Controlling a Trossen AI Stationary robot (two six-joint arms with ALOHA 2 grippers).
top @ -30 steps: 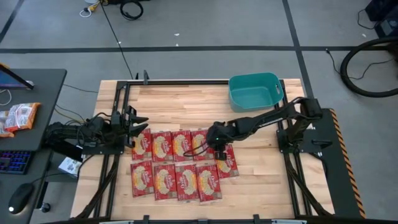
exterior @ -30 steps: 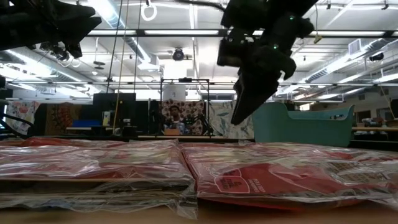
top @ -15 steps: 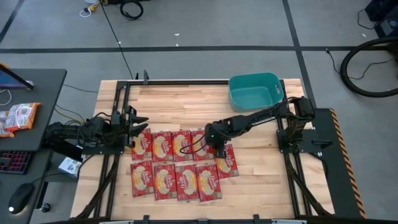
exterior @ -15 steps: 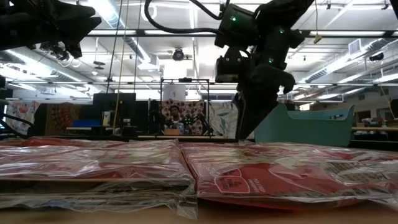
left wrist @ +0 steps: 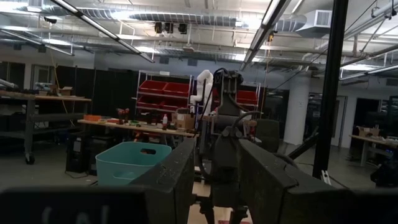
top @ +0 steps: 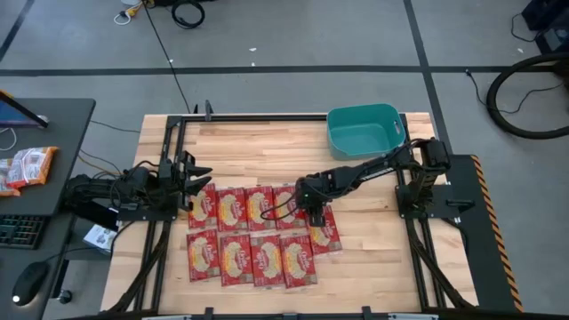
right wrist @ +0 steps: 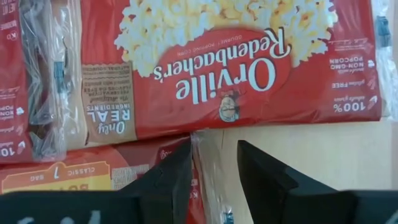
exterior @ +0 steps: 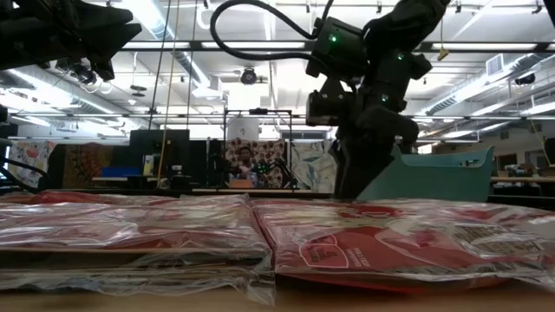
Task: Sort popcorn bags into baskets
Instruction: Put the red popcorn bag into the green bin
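Note:
The tilted bag's long side lies against the neighbouring bag, but they are separate bags, so the tilted bag (top: 326,233) will come free alone when I lift it.
Nine red popcorn bags (top: 260,233) lie flat in two rows on the wooden table. One bag (top: 325,228) lies tilted at the right end. The teal tub (top: 363,131) stands at the far right and holds nothing that shows. My right gripper (top: 312,212) is open and low over the right end of the far row, fingers pointing down. In the right wrist view its fingertips (right wrist: 214,163) stand on either side of a bag's clear wrap edge (right wrist: 200,152), below a large bag (right wrist: 224,68). My left gripper (top: 197,169) is open and empty, above the table's left edge. My right gripper comes from above with its fingers down at the bags' level (exterior: 351,186), one on each side of the clear wrap edge (right wrist: 200,152). I cannot tell whether they touch it. The bags lie flat on the table.
Black frame rails (top: 169,178) run along the table's left and right sides. A desk at the left holds an orange-and-white snack bag (top: 27,167), a keyboard and a mouse. Bare wood lies between the bags and the tub (top: 267,147).
My right gripper has come down from above the bags to the level of the right end of the far row, shifting slightly toward the near edge. The bags have kept still.

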